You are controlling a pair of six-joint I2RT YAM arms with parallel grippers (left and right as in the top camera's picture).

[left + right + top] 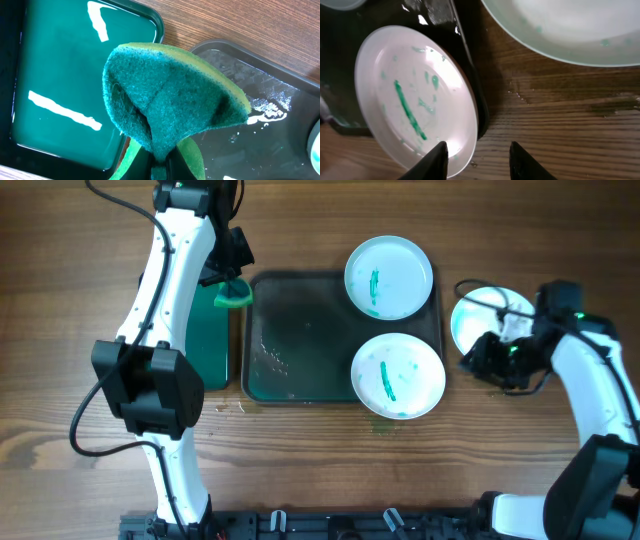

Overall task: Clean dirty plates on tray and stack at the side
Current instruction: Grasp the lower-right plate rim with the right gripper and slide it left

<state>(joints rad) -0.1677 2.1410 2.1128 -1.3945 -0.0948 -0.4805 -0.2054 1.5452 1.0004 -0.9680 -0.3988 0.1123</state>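
The nearer streaked plate's rim [443, 372] sticks out past the tray's edge, so the robot's right gripper should keep going toward that rim [441, 388] and close once its fingers are on both sides of it.
Two plates [389, 276] [398, 374] with teal-green streaks lie on the right part of the dark-green tray [300, 330]. A third plate [480, 320] rests on the wood to the right of the tray and shows only faint green specks. My right gripper [476, 358] hovers open over the table between the nearer streaked plate [415, 95] and the side plate [570, 25], with nothing between its fingers. My left gripper [160, 170] is shut on a folded green sponge [170, 95] above the gap between the narrow tray and the big tray's left rim [260, 125].
A narrow green tray [212, 340] holding liquid stands left of the big tray. Water drops lie on the big tray's floor [270, 355] and on the wood near its front edge. A black cable [480, 288] crosses the side plate.
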